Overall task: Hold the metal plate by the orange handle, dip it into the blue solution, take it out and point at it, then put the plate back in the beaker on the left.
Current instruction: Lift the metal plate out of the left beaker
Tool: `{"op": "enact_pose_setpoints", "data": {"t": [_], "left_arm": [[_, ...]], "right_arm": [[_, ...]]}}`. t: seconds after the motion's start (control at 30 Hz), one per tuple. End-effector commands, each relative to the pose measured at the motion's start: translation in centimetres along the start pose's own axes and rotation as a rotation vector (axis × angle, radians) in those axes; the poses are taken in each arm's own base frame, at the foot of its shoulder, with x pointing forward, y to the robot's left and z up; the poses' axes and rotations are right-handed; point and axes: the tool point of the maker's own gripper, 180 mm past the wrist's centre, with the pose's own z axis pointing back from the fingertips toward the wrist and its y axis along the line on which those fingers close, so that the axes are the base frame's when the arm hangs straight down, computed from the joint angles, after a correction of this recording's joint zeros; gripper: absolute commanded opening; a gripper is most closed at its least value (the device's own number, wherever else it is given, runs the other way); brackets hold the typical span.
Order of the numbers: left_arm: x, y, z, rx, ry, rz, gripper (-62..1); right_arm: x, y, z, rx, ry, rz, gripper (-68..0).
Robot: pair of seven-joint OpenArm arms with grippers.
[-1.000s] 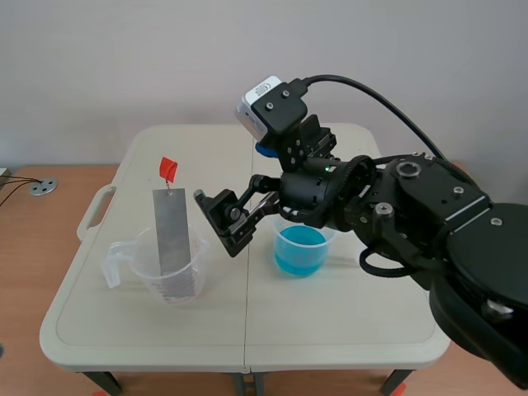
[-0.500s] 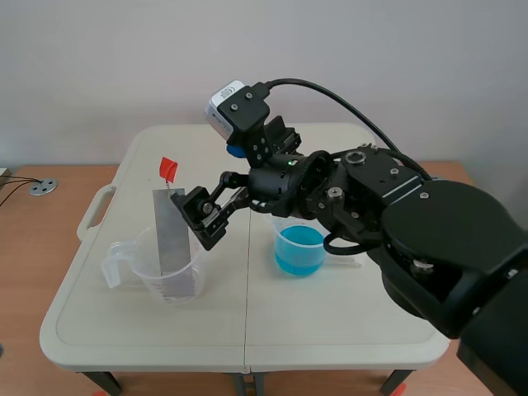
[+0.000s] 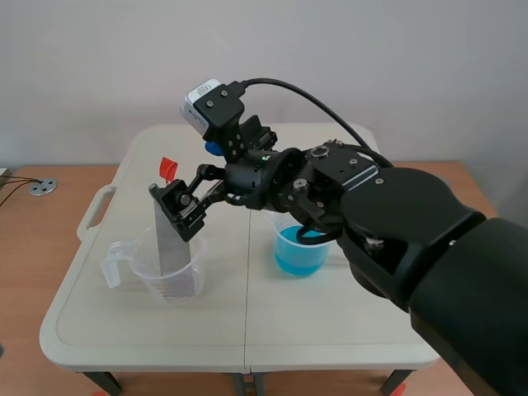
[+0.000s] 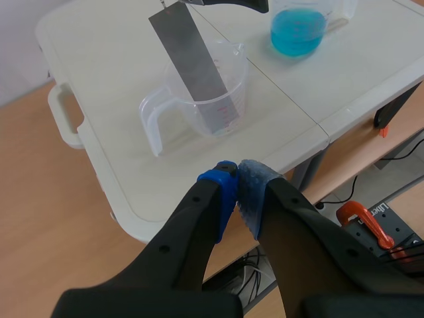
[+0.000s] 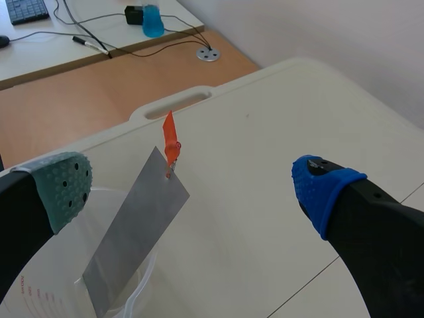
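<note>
The leaning metal plate [image 3: 172,246] is joined to the orange handle by only a thin link [image 5: 171,169], so the plate will swing until it hangs straight down when I lift.
The grey metal plate [image 3: 171,233] leans in a clear measuring beaker [image 3: 169,276] on the table's left half, its orange handle [image 3: 167,170] sticking up. My right gripper [image 3: 176,212] is open right in front of the plate's upper part, just below the handle. In the right wrist view the gripper [image 5: 192,189] is wide open, with the orange handle [image 5: 171,140] and the plate [image 5: 136,228] a little ahead, between the fingers' line. The beaker of blue solution [image 3: 300,248] stands behind the right arm. My left gripper [image 4: 237,189] is shut on nothing, off the table's near edge, the plate [image 4: 192,63] far ahead.
The white folding table [image 3: 330,330] has a carry-handle slot at its left edge [image 3: 95,210]. A round metal disc [image 3: 43,187] lies on the wooden surface beyond. Under the table an orange clamp [image 4: 361,222] and cables show. The left arm is absent from the scene view.
The right arm has swung leftward from beside the blue beaker to the plate, its open gripper now at the plate's upper part. The plate and both beakers have stayed put.
</note>
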Motion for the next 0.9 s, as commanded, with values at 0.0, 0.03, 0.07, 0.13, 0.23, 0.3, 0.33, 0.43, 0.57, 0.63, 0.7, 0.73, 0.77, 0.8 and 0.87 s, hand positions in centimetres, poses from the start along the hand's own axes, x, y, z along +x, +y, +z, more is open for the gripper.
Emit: {"op": "enact_pose_setpoints", "data": {"t": [0.0,0.03,0.07,0.13,0.23,0.3,0.33,0.43,0.57,0.63,0.7,0.73,0.77,0.8,0.87], "left_arm": [[0.67,0.1,-0.02,0.004,-0.029,0.005,-57.3],[0.67,0.11,-0.02,0.005,-0.029,0.005,-57.3],[0.67,0.11,-0.02,0.005,-0.029,0.005,-57.3],[0.68,0.11,-0.02,0.005,-0.03,0.005,-57.3],[0.68,0.11,-0.02,0.005,-0.03,0.005,-57.3],[0.68,0.11,-0.02,0.005,-0.03,0.005,-57.3],[0.68,0.11,-0.02,0.005,-0.03,0.005,-57.3],[0.68,0.11,-0.02,0.005,-0.03,0.005,-57.3],[0.68,0.11,-0.02,0.005,-0.03,0.005,-57.3],[0.68,0.11,-0.02,0.005,-0.03,0.005,-57.3],[0.68,0.11,-0.02,0.005,-0.03,0.005,-57.3],[0.68,0.11,-0.02,0.005,-0.03,0.005,-57.3],[0.68,0.11,-0.02,0.005,-0.03,0.005,-57.3],[0.68,0.11,-0.02,0.005,-0.03,0.005,-57.3],[0.68,0.11,-0.02,0.005,-0.03,0.005,-57.3]], "right_arm": [[2.32,-0.1,-0.65,0.005,-0.055,0.023,-6.4],[2.38,0.07,-0.78,0.007,-0.055,0.028,-7.4],[2.46,0.18,-0.88,0.009,-0.057,0.028,-7.6],[2.6,0.36,-1.09,0.009,-0.061,0.022,-7.6],[2.65,0.56,-1.29,0.011,-0.063,0.016,-10.3],[2.63,0.58,-1.4,0.007,-0.063,0.012,-13.8],[2.59,0.46,-1.45,-0.003,-0.062,0.009,-15.1],[2.38,-0.01,-1.56,-0.034,-0.059,0.004,-17.9],[1.91,-0.06,-1.55,-0.036,-0.051,-0.002,-24.5],[1.93,-0.08,-1.53,-0.036,-0.061,-0.003,-25.3],[2.03,-0.06,-1.53,-0.036,-0.071,0.001,-25.3],[2.03,-0.02,-1.56,-0.035,-0.071,0.006,-25.7],[2.03,0.04,-1.59,-0.033,-0.069,0.014,-26.8],[2.05,0.08,-1.63,-0.033,-0.069,0.016,-27.5],[2.08,0.11,-1.64,-0.032,-0.07,0.019,-29.8]]}}
